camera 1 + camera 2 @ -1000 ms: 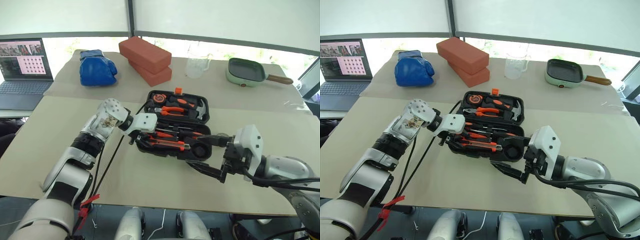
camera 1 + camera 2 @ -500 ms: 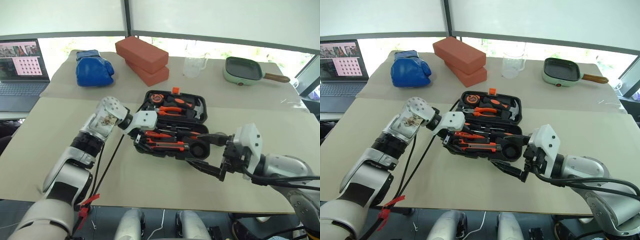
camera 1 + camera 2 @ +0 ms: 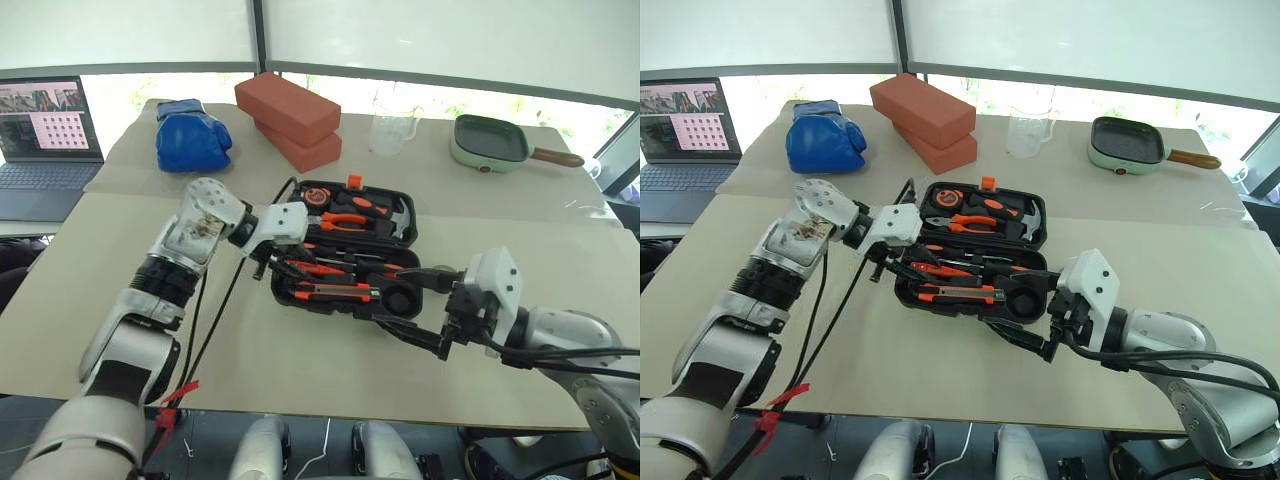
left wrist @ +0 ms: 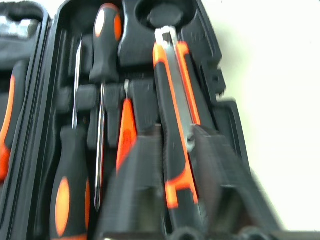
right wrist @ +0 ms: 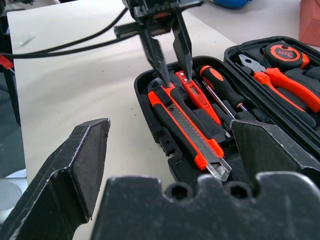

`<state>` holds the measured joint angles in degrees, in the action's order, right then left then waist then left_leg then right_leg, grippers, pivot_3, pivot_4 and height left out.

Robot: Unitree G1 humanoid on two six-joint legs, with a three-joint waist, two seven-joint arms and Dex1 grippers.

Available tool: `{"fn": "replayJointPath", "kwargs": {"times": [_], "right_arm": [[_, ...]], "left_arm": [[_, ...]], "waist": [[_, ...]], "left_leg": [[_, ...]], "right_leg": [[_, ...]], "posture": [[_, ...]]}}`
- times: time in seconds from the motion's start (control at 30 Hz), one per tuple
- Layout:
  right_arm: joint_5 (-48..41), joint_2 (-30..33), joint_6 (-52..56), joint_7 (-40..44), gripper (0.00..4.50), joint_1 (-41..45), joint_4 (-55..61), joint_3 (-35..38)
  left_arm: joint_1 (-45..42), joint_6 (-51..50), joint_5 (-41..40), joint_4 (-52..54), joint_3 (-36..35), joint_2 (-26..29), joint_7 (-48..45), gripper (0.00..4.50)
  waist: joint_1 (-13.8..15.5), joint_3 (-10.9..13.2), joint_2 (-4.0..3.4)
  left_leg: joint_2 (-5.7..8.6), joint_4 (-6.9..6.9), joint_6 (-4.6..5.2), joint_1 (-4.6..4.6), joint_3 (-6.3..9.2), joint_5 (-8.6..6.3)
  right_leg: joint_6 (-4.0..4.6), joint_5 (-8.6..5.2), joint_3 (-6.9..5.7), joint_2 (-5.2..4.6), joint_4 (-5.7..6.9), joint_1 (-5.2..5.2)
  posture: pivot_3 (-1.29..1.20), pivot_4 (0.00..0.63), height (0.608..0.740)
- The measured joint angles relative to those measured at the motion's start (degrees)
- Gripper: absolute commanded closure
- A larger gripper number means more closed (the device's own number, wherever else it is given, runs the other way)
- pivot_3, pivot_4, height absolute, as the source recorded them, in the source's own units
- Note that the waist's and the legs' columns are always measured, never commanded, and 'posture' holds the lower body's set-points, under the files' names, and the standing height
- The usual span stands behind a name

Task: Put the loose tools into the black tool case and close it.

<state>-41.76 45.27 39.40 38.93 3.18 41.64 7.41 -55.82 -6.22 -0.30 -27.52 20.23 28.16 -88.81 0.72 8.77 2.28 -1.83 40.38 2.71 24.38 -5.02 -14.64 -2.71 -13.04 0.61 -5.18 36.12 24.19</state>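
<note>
The lid half will swing closed with the pliers and hammer inside when the robot lifts it over, because the pliers and hammer are sunk in shaped slots.
The black tool case lies open on the table. Its near half holds the utility knife, the orange tester pen and two screwdrivers. My left gripper hovers over the case's left end, above the knife's handle end. Its fingers are a narrow gap apart with nothing held between them. My right gripper stands wide open at the case's front right corner, one finger above the rim and one in front of it.
The lid half holds pliers, a tape measure and a hammer. Behind stand red bricks, a blue boxing glove, a glass jug, a green pan and a laptop. A black cable hangs from my left arm.
My left gripper has lifted a little off the case's left end. The knife stays lying in the case. The right arm has not moved.
</note>
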Motion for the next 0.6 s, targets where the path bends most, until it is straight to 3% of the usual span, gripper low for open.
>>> {"fn": "replayJointPath", "kwargs": {"times": [0.6], "right_arm": [[-0.05, -0.07, 0.0, -0.76, 0.0, -1.36, 0.64, 0.12]], "left_arm": [[1.74, 10.37, 4.74, -2.14, 4.42, -0.81, 2.35, 4.48]], "waist": [[0.1, -0.03, -0.01]], "left_leg": [[-0.01, 0.01, 0.0, -0.12, 0.01, 0.0]], "right_leg": [[0.01, 0.0, 0.01, -0.01, 0.02, -0.12]], "posture": [[0.0, 0.15, 0.738]]}}
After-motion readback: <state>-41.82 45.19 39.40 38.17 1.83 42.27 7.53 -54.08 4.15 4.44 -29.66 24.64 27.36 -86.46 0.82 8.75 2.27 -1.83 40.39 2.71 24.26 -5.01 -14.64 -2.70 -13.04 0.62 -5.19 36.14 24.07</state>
